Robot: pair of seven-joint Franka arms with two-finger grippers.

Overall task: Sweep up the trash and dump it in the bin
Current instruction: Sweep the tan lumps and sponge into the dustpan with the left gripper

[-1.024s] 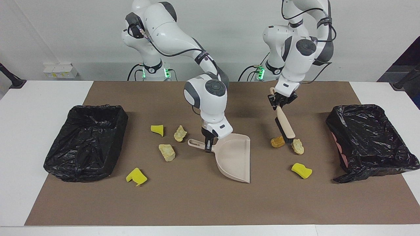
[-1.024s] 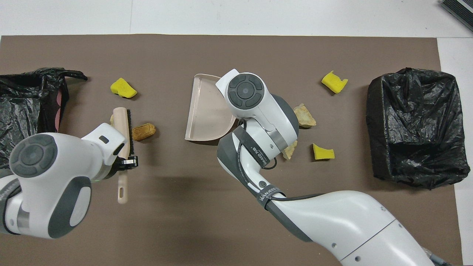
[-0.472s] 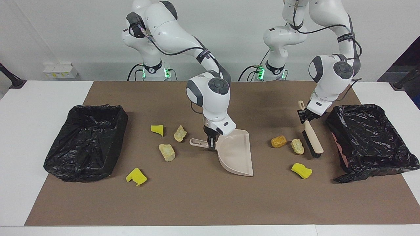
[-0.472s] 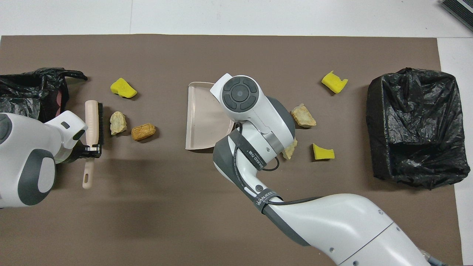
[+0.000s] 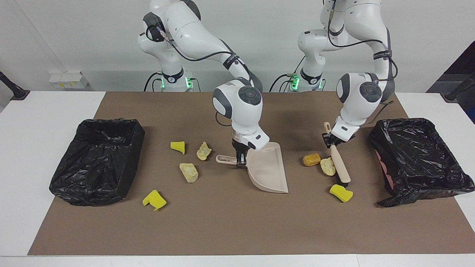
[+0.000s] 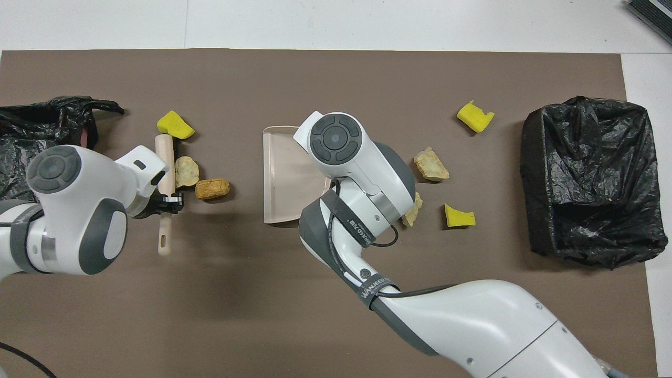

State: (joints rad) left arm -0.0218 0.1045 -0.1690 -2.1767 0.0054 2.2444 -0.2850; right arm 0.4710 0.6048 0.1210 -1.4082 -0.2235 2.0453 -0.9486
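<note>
The yellow sponge piece point(image 6: 175, 125) is at the tip of the brush, outside the sweep of the bristles. Next, my left gripper pushes the lumps in first and then goes back behind that sponge piece.
My left gripper point(image 5: 331, 140) point(image 6: 167, 202) is shut on the handle of the beige brush point(image 5: 339, 167) point(image 6: 166, 163). The bristles rest on the mat against a pale beige lump point(image 5: 327, 166) point(image 6: 186, 171), which sits beside the orange-brown lump point(image 5: 311, 159) point(image 6: 212, 189). A yellow sponge piece point(image 5: 341, 193) point(image 6: 175, 125) lies at the brush's tip. My right gripper point(image 5: 239, 160) is shut on the handle of the beige dustpan point(image 5: 267, 172) point(image 6: 283, 173), whose mouth faces these scraps. More trash lies toward the right arm's end: two yellow pieces point(image 5: 178, 146) point(image 5: 154, 199) and two beige lumps point(image 5: 203, 151) point(image 5: 189, 172).
A bin lined with a black bag point(image 5: 419, 159) point(image 6: 31, 131) stands at the left arm's end of the brown mat. A second one point(image 5: 96, 159) point(image 6: 590, 178) stands at the right arm's end. In the overhead view the right wrist hides its gripper.
The left gripper swung the brush out beside the bin, then back toward the dustpan, pushing the beige lump up to the orange-brown lump. The dustpan edged toward the left arm's end.
</note>
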